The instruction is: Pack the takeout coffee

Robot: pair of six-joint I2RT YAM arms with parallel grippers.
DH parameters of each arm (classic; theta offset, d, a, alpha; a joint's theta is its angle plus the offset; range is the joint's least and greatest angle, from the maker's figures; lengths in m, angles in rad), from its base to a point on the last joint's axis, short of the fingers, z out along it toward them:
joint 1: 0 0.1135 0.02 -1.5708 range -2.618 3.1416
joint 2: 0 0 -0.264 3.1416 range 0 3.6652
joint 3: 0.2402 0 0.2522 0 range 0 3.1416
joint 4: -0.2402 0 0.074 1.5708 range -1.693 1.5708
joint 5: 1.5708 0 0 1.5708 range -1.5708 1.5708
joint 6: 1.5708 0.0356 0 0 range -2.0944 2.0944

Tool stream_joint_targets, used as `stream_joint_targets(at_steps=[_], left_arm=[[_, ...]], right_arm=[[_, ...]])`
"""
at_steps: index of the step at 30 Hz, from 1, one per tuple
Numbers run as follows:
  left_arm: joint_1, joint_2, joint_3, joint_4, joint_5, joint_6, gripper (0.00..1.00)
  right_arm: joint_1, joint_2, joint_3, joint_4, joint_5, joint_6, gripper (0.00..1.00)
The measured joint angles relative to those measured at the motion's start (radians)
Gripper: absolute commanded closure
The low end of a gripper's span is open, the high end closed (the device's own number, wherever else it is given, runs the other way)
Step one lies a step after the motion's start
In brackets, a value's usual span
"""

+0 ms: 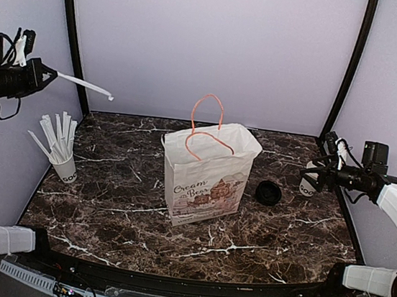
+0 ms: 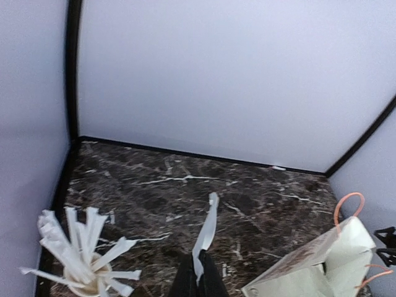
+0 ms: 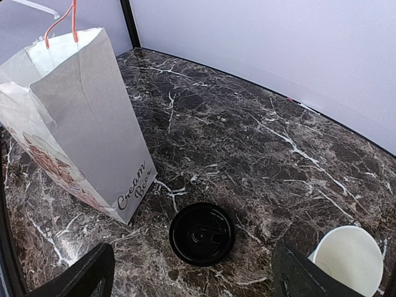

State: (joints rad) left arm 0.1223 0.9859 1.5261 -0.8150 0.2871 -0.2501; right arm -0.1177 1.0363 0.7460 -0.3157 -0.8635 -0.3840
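Observation:
The white straw's loose end (image 1: 108, 96) points toward the paper bag's opening (image 1: 202, 146). My left gripper should keep moving over and let go once that loose end dips inside.
The takeout coffee stands lidded in the paper bag. A small white paper cup (image 1: 308, 188) (image 3: 348, 260) is uncovered at the table's right edge. A black round lid (image 1: 268, 193) (image 3: 202, 234) lies flat between the cup and the paper bag (image 1: 206, 178) (image 3: 80, 117). My right gripper (image 1: 318, 176) (image 3: 192, 255) hangs open at the table's right edge, with nothing between its fingers (image 3: 83, 275). My left gripper (image 1: 48, 73) (image 2: 199, 267) is raised high at the far left, shut on a white wrapped straw (image 1: 83, 85) (image 2: 208, 230) that sticks out towards the bag.
A white cup of wrapped straws (image 1: 64, 167) (image 2: 86, 272) stands at the table's left edge. The bag stands upright and open in the middle, its orange handles (image 1: 207, 124) up. Black frame posts (image 1: 349, 73) and pale walls close in the marble table (image 1: 117, 218).

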Motion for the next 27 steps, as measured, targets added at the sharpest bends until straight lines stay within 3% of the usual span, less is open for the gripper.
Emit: stream_joint_targets(at_steps=[4,12,20,27], left_arm=[[-0.042,-0.006,-0.07,0.169,0.243,-0.063,1.0],[-0.213,-0.001,-0.104,0.333,0.5,-0.154,1.0],[-0.367,0.035,-0.101,0.287,0.499,-0.121,1.0],[-0.57,0.21,-0.018,0.145,0.311,-0.023,1.0]], right_arm=[[0.0,0.0,0.0,0.0,0.006,0.0,0.11],[0.0,0.002,0.0,0.001,0.016,0.0,0.11],[0.0,0.005,0.0,0.001,0.023,0.0,0.11],[0.0,0.005,0.0,0.001,0.027,0.0,0.11]])
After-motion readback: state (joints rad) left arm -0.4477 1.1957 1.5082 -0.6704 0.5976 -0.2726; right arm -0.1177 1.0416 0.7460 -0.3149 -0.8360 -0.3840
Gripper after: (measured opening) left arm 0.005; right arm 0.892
